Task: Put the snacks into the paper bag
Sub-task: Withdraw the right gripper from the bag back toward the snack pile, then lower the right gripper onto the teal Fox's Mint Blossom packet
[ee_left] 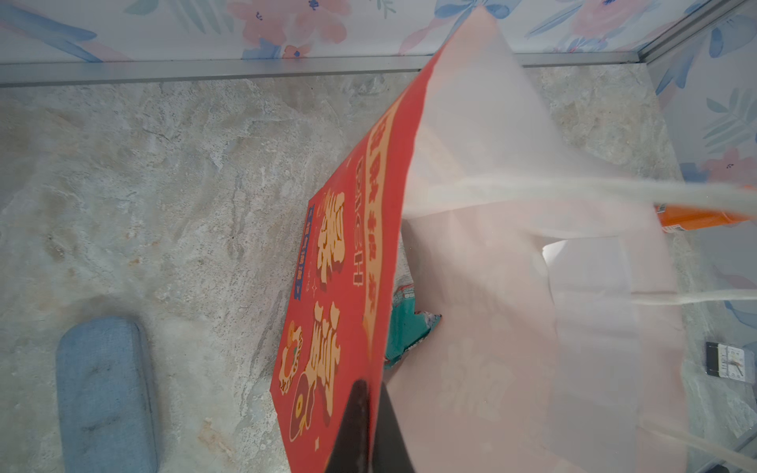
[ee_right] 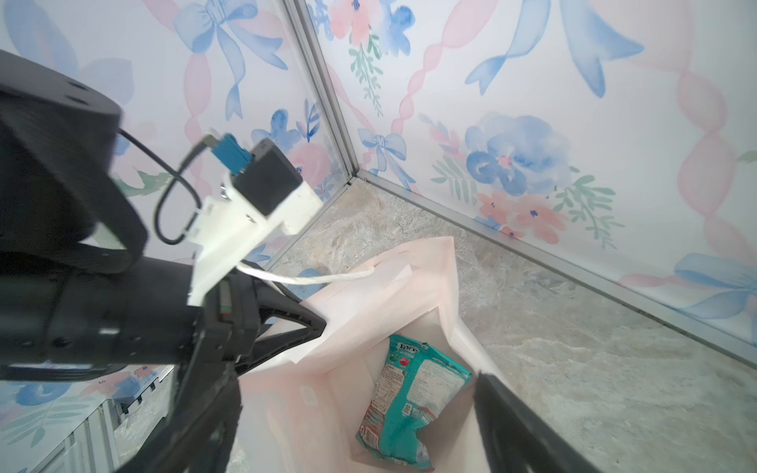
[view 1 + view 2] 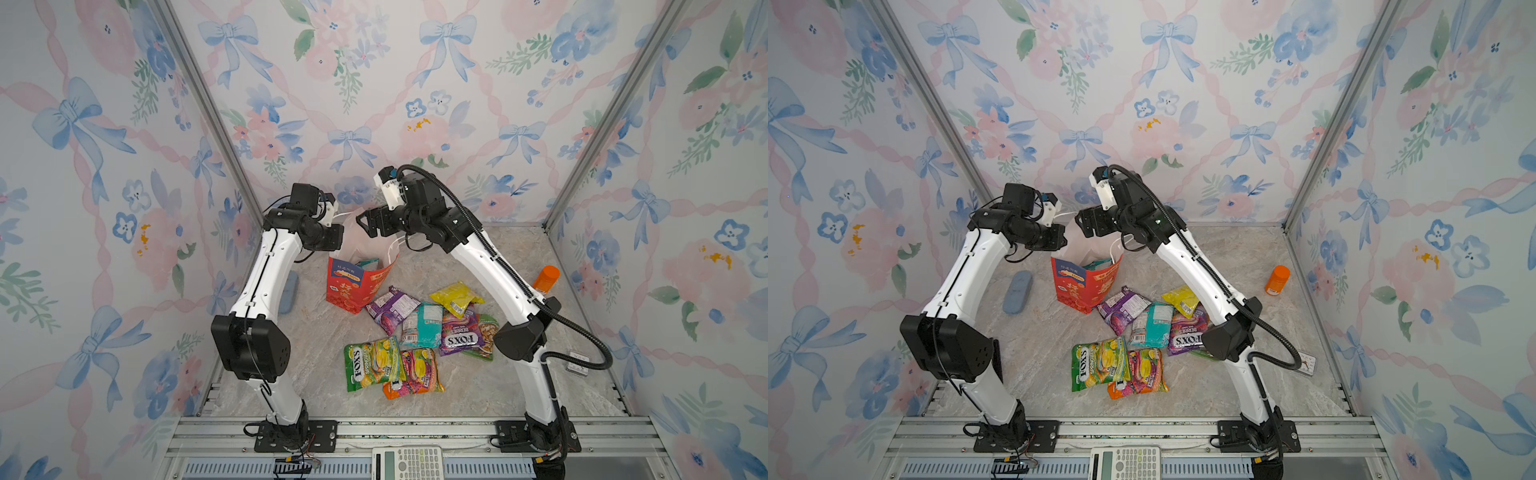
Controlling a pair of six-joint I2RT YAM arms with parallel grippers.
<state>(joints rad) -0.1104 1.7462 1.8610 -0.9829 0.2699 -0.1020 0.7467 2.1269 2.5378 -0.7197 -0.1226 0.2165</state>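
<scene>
My right gripper keeps moving open toward the teal snack's edge [image 3: 438, 326], which shows uncovered next to the purple FOX'S snack, and closes at that edge.
The red paper bag [image 3: 353, 291] [image 3: 1079, 291] stands upright at the back of the table, its mouth open. My left gripper [image 3: 337, 237] [image 1: 368, 393] is shut on the bag's left wall at the rim [image 1: 389, 229]. Just above the mouth, my right gripper [image 3: 365, 226] [image 2: 356, 405] hangs open with nothing in it. One teal snack packet [image 2: 413, 393] [image 3: 368, 262] lies inside the bag against its pale pink lining [image 2: 409, 286]. Several more snacks lie in front of the bag: purple [image 3: 392, 309], teal [image 3: 424, 326], yellow [image 3: 455, 297], purple FOX'S [image 3: 459, 334], green FOX'S [image 3: 372, 363] and pink [image 3: 415, 372].
An orange bottle [image 3: 546, 279] stands at the right wall. A blue-grey case [image 3: 1017, 292] lies left of the bag. A small clock [image 3: 577, 363] sits by the right arm's elbow, and a calculator [image 3: 407, 461] on the front rail. Floral walls close in three sides.
</scene>
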